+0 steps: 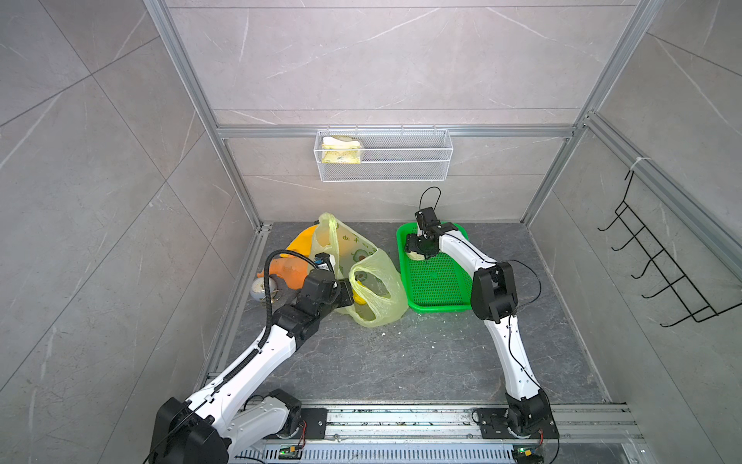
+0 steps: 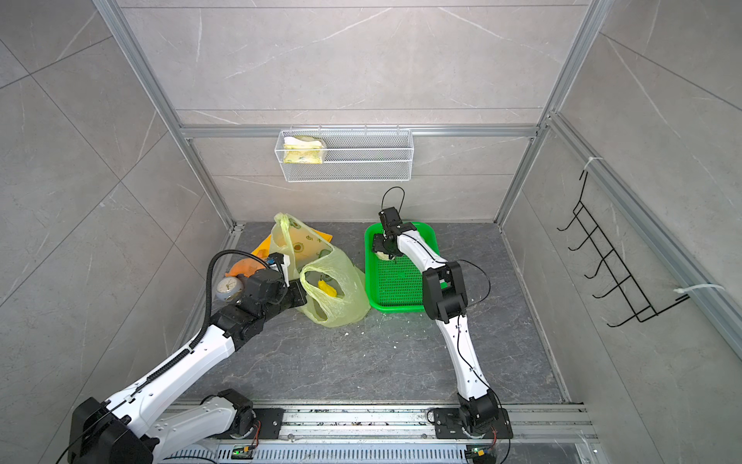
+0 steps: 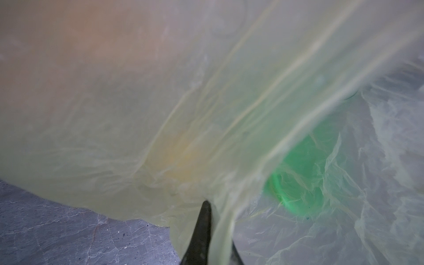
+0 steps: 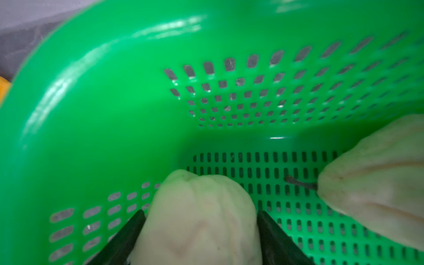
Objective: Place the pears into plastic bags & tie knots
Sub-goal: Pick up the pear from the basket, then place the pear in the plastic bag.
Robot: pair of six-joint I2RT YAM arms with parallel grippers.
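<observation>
I next need to lift my right gripper out of the green basket, move it over the bag's opening [image 1: 361, 259] and let go there, as it has a beige pear [image 4: 196, 216] in its fingers and the plastic bag stands open.
The translucent yellow-green plastic bag [image 1: 377, 277] [image 2: 337, 277] lies open on the floor, one handle standing up at the back. A bright yellow pear [image 1: 358, 295] [image 2: 327, 288] lies inside it. My left gripper [image 1: 348, 294] [image 2: 302, 295] [image 3: 218, 220] is shut on the bag's edge; film [image 3: 206, 103] fills the left wrist view. My right gripper [image 1: 417, 251] [image 2: 383, 251] [image 4: 202, 213] reaches down into the green tray [image 1: 437, 308] [image 2: 401, 307] [image 4: 91, 91], fingers pressed against both sides of a pale beige pear [image 4: 195, 229] [image 1: 414, 256]. A second beige pear [image 4: 376, 183] lies beside it.
An orange gourd-like thing [image 1: 287, 269], a yellow cloth [image 1: 303, 239] and a small grey clock [image 2: 229, 289] sit left of the bag. A wire basket [image 1: 401, 168] with a pale packet [image 1: 341, 152] hangs on the back wall. A black hook rack [image 1: 662, 261] hangs on the right wall.
</observation>
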